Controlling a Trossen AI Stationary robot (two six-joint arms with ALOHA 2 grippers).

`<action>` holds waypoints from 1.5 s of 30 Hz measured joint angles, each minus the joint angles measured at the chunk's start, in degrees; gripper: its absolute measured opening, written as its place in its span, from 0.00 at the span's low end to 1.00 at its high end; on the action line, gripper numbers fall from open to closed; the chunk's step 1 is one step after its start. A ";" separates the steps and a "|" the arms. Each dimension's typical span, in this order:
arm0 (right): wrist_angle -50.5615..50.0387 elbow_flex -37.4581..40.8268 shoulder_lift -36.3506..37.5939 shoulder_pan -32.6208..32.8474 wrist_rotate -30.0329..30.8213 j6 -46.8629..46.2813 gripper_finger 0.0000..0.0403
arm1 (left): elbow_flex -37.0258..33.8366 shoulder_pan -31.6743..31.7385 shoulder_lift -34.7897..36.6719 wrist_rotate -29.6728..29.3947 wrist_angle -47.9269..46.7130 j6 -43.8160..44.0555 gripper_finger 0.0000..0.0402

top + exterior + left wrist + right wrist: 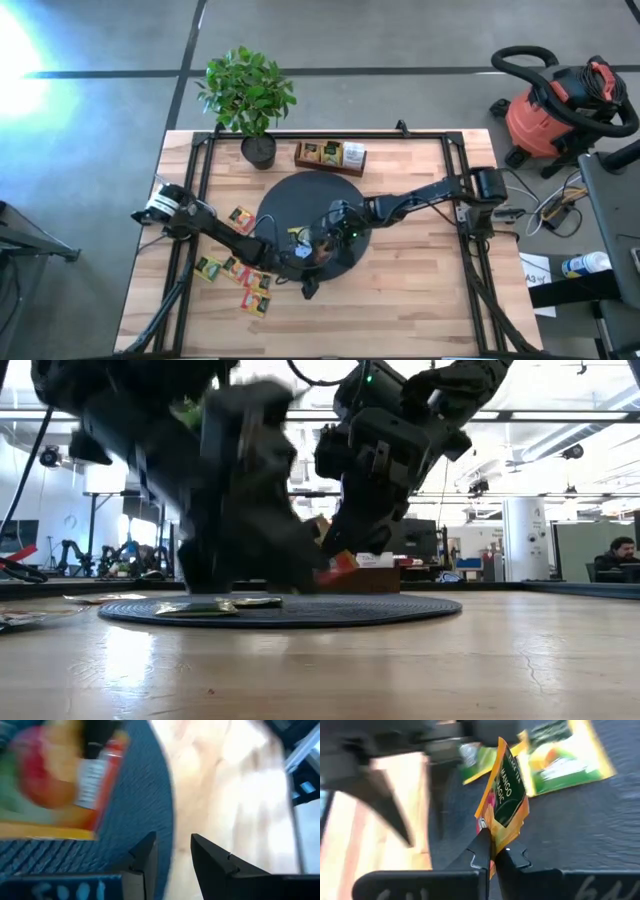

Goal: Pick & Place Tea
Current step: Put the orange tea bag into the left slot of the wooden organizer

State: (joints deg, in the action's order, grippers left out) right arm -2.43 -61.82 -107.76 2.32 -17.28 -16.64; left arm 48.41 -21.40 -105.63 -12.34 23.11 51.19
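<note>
My right gripper should continue with the tea sachet upright in its fingers and clear of the disc to the tray and let go above its orange sachets.
My right gripper is shut on an orange and green tea sachet and hangs over the near part of the black disc; in the low view this sachet is clear of the disc. Two more sachets lie flat on the disc. My left gripper stands open over the disc's near edge with nothing between its fingers. A blurred orange sachet shows just beyond it. Several sachets lie on the table left of the disc. My right gripper pinches the sachet's lower edge between its two fingers. The fingers slant down at it from the table's right. The sachet sticks out down and left beyond the fingertips, slightly bent, lifted clear of the disc.
A brown wooden compartment tray with sachets stands behind the disc, a potted plant to its left at the far edge. The two arms are close together over the disc's near side. Bare wood lies right of the disc.
</note>
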 joint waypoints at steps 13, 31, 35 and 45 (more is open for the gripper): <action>-3.04 0.22 12.54 -13.43 18.27 -3.59 0.02 | 0.00 -3.55 21.31 -24.07 -23.16 5.45 0.23; -6.27 -27.55 -13.15 -29.75 8.22 3.94 0.02 | -0.80 -3.27 33.14 -31.38 -25.86 1.85 0.23; -9.18 -30.13 -15.51 -29.93 11.88 6.96 0.02 | -0.95 -3.38 33.51 -31.53 -26.41 2.68 0.23; -9.59 -30.84 -14.99 -31.64 7.71 7.06 0.02 | -0.99 -3.40 34.39 -32.31 -29.95 2.63 0.23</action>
State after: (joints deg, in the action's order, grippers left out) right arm -12.02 -92.66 -122.74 -29.32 -9.57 -9.58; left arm 47.42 -24.80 -71.24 -44.66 -6.84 53.82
